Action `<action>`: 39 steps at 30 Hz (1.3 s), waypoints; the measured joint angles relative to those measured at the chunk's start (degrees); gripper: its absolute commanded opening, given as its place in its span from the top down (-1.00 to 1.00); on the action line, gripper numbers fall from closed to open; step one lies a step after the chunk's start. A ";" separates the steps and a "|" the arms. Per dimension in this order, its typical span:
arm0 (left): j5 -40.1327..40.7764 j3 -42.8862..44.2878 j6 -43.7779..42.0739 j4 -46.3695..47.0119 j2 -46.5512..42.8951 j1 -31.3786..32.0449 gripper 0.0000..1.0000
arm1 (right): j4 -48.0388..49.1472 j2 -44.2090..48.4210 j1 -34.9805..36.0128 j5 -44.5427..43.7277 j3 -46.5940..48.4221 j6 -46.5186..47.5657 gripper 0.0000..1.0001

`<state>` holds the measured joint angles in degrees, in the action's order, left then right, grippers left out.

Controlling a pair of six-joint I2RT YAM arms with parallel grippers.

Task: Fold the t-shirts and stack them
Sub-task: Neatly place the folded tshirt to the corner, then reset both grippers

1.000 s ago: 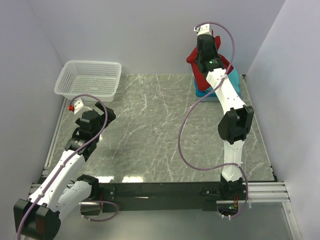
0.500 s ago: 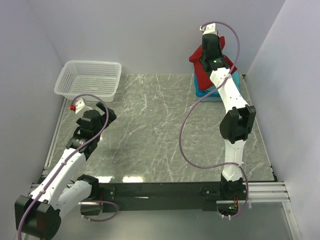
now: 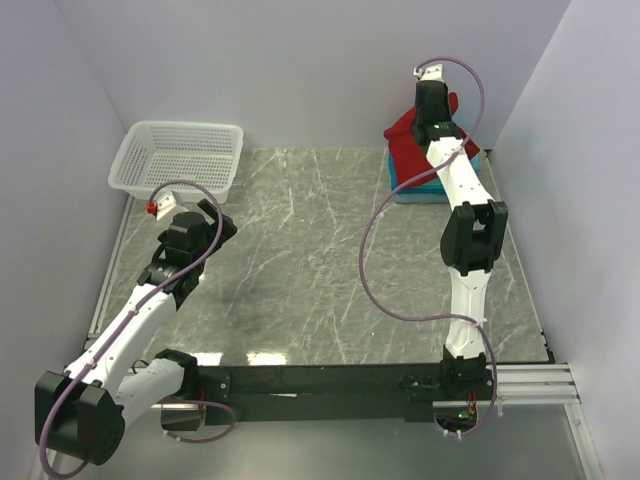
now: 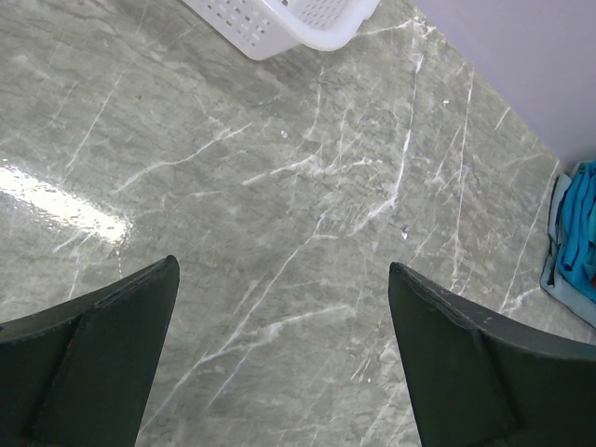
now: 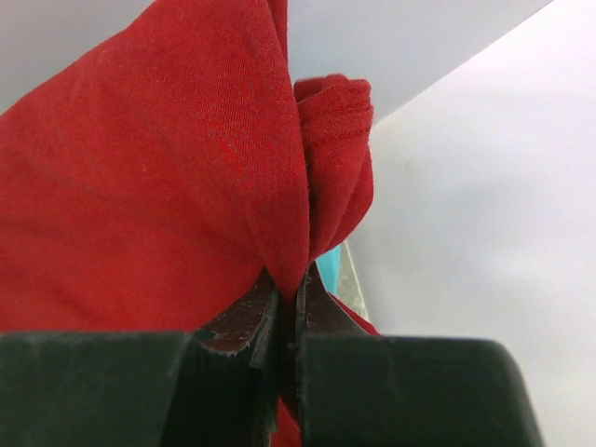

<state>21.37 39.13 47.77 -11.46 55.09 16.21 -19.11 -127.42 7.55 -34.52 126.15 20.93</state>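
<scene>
The red t-shirt's body (image 3: 408, 162) is lying on top of the turquoise pile. My right gripper keeps bringing the held fold toward the pile's far corner (image 3: 466, 137) and lets go there.
The deep red t-shirt (image 3: 408, 140) hangs from my right gripper (image 3: 436, 108) at the far right corner, over a pile of turquoise t-shirts (image 3: 420, 186). In the right wrist view my right gripper (image 5: 291, 291) is shut on a fold of the red t-shirt (image 5: 158, 186), with a sliver of turquoise cloth (image 5: 328, 264) behind it. My left gripper (image 3: 205, 222) is open and empty above the bare table on the left; its two dark fingers (image 4: 102, 354) stand wide apart. The edge of the turquoise pile (image 4: 579, 244) shows at the right of the left wrist view.
A white mesh basket (image 3: 180, 156) stands at the far left corner, and its corner shows in the left wrist view (image 4: 289, 20). The grey marble table (image 3: 320, 270) lies between the arms. Walls close in on the left, back and right.
My right gripper has carried the red t-shirt to the right and slightly to the front, lowering it onto the pile. My left arm has shifted slightly forward and right.
</scene>
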 measured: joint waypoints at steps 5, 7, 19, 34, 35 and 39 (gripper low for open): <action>-0.52 0.72 0.02 -0.02 1.73 0.00 -0.99 | 0.74 -3.10 -2.10 0.92 0.57 -1.18 0.99; -0.55 1.01 0.02 -0.07 2.21 0.00 -0.99 | 1.53 -4.13 -2.99 1.22 0.61 -1.64 0.99; -0.57 2.36 0.63 -0.13 3.78 0.00 -0.99 | 3.48 -8.48 -7.06 4.00 2.27 -6.40 -0.11; -0.35 2.38 1.20 -0.44 1.75 0.00 -0.99 | 5.40 -6.60 -8.98 2.93 -0.39 -13.79 -0.66; -0.26 2.38 1.18 -0.44 1.25 0.00 -0.99 | 5.01 -5.29 -8.96 2.97 -1.97 -14.86 -0.66; 0.15 2.38 1.01 -0.48 -1.42 0.00 -0.99 | 3.65 3.13 -8.92 4.04 -11.15 -20.26 -0.68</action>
<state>21.52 41.52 48.77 -11.94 53.67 16.21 -15.46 -124.29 -1.37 -30.48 115.00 0.67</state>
